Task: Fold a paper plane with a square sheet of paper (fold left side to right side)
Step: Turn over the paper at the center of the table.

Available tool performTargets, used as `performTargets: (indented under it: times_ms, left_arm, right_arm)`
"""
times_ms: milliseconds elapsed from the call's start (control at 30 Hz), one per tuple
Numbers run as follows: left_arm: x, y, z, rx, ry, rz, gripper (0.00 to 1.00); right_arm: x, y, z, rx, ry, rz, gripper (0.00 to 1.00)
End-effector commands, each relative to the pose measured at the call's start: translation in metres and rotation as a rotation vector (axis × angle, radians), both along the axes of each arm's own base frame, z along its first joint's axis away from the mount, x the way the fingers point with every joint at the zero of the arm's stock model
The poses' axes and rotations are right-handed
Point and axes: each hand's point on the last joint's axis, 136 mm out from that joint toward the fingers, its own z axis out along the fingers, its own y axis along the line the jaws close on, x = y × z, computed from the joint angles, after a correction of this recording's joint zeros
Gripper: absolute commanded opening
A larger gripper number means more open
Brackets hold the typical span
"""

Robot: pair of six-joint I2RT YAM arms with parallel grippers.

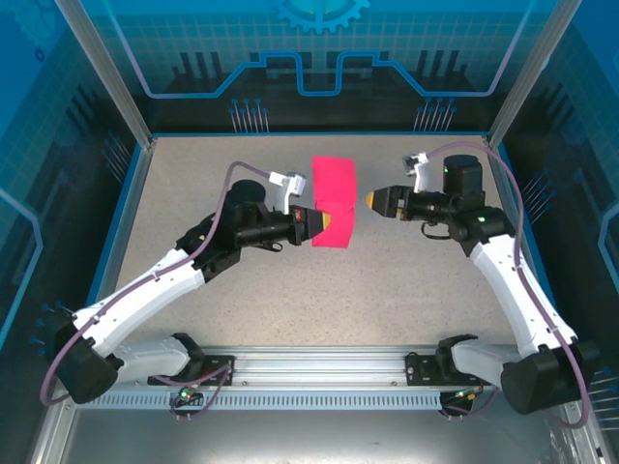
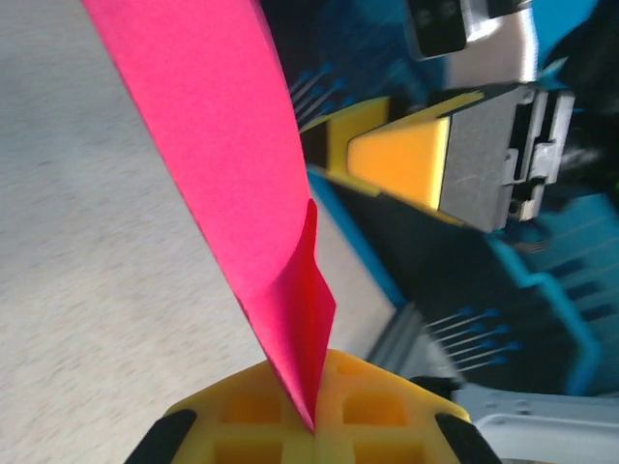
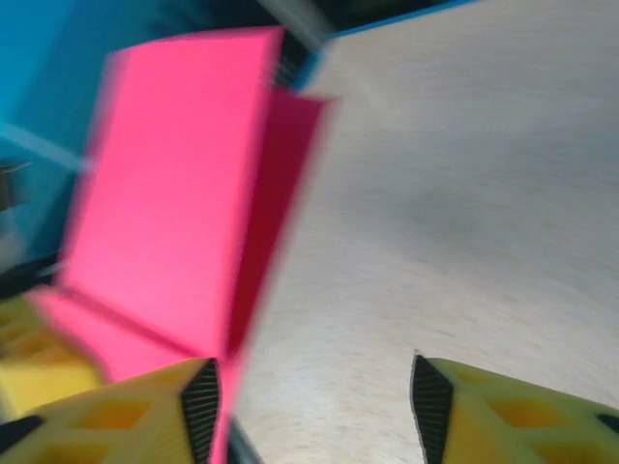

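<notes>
The sheet of paper bends across its middle (image 1: 335,205) at my left gripper's fingers, so my left gripper should lay it flat closer to me (image 1: 324,263) before taking its long edge.
The magenta-pink sheet of paper (image 1: 333,201) is folded over and held up above the middle of the table. My left gripper (image 1: 326,222) is shut on its near left edge; in the left wrist view the paper (image 2: 232,164) rises out of the closed yellow jaws, with my left gripper (image 2: 314,425) pinching the crease. My right gripper (image 1: 368,200) sits just right of the sheet. Its jaws stand open in the right wrist view, the paper (image 3: 174,203) held left of my right gripper (image 3: 314,406) with bare table between the fingers.
The speckled beige table (image 1: 416,290) is ringed by a blue rim and blue enclosure walls (image 1: 319,58). A metal rail (image 1: 319,372) carrying both arm bases runs along the near edge. The right gripper's yellow finger (image 2: 406,159) looms close in the left wrist view.
</notes>
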Motion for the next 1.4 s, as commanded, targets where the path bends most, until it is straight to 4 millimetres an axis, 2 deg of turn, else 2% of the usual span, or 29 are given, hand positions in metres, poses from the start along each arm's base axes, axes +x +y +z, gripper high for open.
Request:
performTargets:
  times_ms: [0, 100, 200, 433, 600, 800, 967, 1067, 1233, 1367]
  left_arm:
    - [-0.002, 0.045, -0.074, 0.484, 0.059, 0.142, 0.00]
    - [-0.005, 0.057, -0.101, 0.711, 0.085, 0.207, 0.00]
    - [-0.004, 0.067, -0.124, 0.903, 0.122, 0.279, 0.00]
    - [0.006, 0.080, -0.174, 1.252, 0.230, 0.420, 0.00]
    - [0.012, 0.078, -0.205, 1.384, 0.272, 0.447, 0.00]
    - [0.016, 0.057, -0.238, 1.408, 0.330, 0.388, 0.00]
    - [0.011, 0.024, -0.268, 1.293, 0.433, 0.289, 0.02]
    - [0.010, 0.008, -0.279, 1.218, 0.489, 0.252, 0.05]
    - [0.013, -0.008, -0.287, 1.132, 0.546, 0.209, 0.12]
    - [0.016, -0.018, -0.283, 1.076, 0.559, 0.183, 0.24]
  right_arm:
    - [-0.016, -0.078, -0.052, -0.344, 0.130, -0.243, 0.68]
    - [-0.025, -0.116, -0.066, -0.406, 0.169, -0.360, 0.82]
    - [-0.032, -0.139, -0.071, -0.403, 0.181, -0.439, 0.99]
    - [-0.040, -0.150, -0.078, -0.361, 0.186, -0.457, 0.99]
    - [-0.041, -0.148, -0.083, -0.342, 0.197, -0.446, 0.99]
    - [-0.042, -0.148, -0.089, -0.336, 0.210, -0.441, 0.99]
    - [-0.041, -0.141, -0.091, -0.299, 0.216, -0.411, 0.99]
    - [-0.040, -0.135, -0.091, -0.253, 0.213, -0.394, 0.99]
    - [-0.038, -0.128, -0.092, -0.197, 0.218, -0.368, 0.99]
    - [-0.038, -0.121, -0.097, -0.170, 0.246, -0.329, 0.99]
